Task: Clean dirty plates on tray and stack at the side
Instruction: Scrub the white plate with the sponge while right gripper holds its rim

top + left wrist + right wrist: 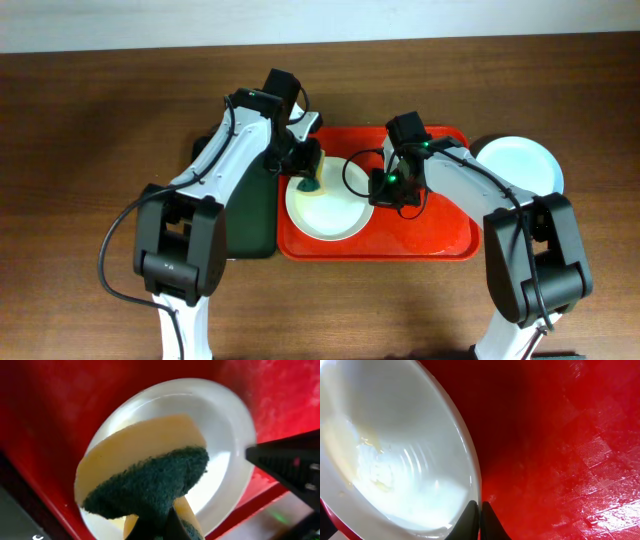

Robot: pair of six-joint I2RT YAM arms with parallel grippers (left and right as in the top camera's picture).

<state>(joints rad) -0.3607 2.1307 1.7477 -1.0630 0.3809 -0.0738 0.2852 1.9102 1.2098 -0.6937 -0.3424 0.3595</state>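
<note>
The robot's left gripper should wipe back toward the plate's middle (326, 207), since the sponge is at the plate's far edge and yellow smears (342, 442) lie inside the plate's rim.
A white plate (330, 212) with faint yellow smears lies on the left part of the red tray (440, 225). My left gripper (308, 170) is shut on a yellow sponge with a dark green pad (312, 183) and holds it just above the plate's far left part. In the left wrist view the sponge (145, 470) covers the plate (220, 425), held by my fingers (165, 530). My right gripper (383, 190) is shut on the plate's right rim. The right wrist view shows its fingers (480, 517) pinching the rim of the plate (395, 450) above the tray (560, 450).
A pale plate (518, 165) lies on the wooden table just right of the red tray. A dark green tray (250, 215) lies against the red tray's left side, under my left arm. My right gripper's black body (295, 467) shows in the left wrist view.
</note>
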